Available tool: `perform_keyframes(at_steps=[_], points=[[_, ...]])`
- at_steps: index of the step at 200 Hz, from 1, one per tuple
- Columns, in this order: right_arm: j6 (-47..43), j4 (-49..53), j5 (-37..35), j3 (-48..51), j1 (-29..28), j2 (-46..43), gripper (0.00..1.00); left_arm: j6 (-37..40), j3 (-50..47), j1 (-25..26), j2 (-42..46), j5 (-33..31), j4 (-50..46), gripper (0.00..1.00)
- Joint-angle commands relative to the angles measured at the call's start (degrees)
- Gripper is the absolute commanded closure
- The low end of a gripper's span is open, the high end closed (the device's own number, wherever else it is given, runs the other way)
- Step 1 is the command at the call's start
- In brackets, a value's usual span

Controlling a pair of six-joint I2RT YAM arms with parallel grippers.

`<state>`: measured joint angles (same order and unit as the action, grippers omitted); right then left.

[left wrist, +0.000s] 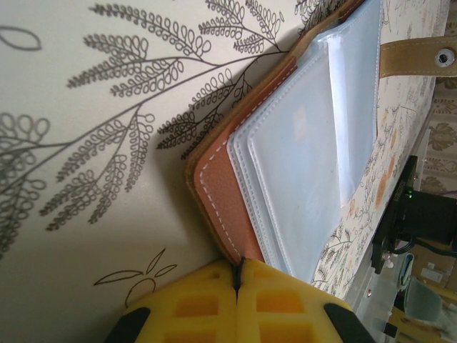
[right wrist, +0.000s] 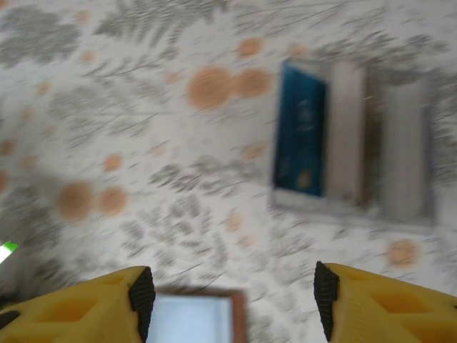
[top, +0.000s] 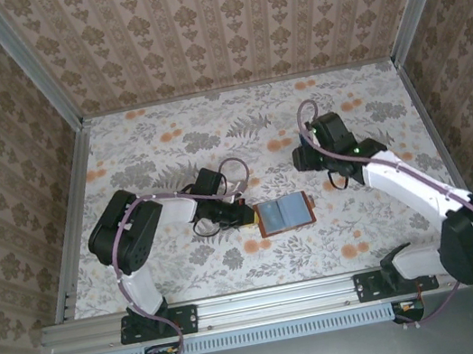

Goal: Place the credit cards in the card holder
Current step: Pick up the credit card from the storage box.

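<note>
The open fingers of the robot's right gripper are lined up across the credit cards' thin edges (right wrist: 345, 128), so the gripper should go on moving to the clear box (right wrist: 357, 146) until its fingers are on both sides of a card.
The card holder (top: 284, 214) lies open on the floral table, brown leather outside, clear greyish pockets (left wrist: 307, 164) facing up, its strap (left wrist: 414, 57) at the far side. My left gripper (left wrist: 240, 270) is shut on the holder's near leather edge (left wrist: 225, 200); from above it (top: 249, 215) sits at the holder's left side. My right gripper (right wrist: 233, 300) is open and hovers over the table, with a corner of the holder (right wrist: 193, 318) low between its fingers. A clear box with a blue credit card (right wrist: 300, 139) and greyish cards (right wrist: 346, 136) in it stands ahead of it, blurred.
The right arm's wrist (top: 321, 136) hangs over the table behind the holder. Patterned walls with metal frame rails (top: 77, 205) close in the table on three sides. The floral tabletop (top: 165, 134) stretches to the back left.
</note>
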<state>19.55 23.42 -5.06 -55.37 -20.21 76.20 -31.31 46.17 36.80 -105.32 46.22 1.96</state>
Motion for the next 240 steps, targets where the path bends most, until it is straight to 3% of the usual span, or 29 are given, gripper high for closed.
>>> perform_keyframes(at_steps=[1, 44, 74, 120, 161, 240], points=[[-4.11, 5.54, -7.0, -5.4, 2.66, 6.59, 0.36, 0.79, -2.4, 3.1, -3.77, -6.88, -2.08, 1.0], [-7.27, 8.17, -8.88, -13.89, 4.83, 17.46, 0.35, 1.22, -2.06, 4.01, -3.12, -7.43, -2.82, 1.0], [-8.25, 5.56, -8.91, -14.76, 5.17, 20.88, 0.36, 1.03, -2.21, 4.25, -2.71, -7.87, -2.18, 1.0], [-9.66, 3.52, -16.33, -14.08, 5.7, 25.63, 0.37, 1.43, -1.8, 4.25, -2.26, -8.51, -3.11, 1.0], [-10.96, 2.31, -24.95, -12.99, 5.7, 25.65, 0.38, 0.96, -2.28, 4.31, -2.13, -8.85, -2.63, 1.0], [-11.41, 1.41, -28.6, -12.71, 5.15, 23.05, 0.51, 0.28, -2.46, 4.34, -2.69, -8.95, -1.74, 1.0]])
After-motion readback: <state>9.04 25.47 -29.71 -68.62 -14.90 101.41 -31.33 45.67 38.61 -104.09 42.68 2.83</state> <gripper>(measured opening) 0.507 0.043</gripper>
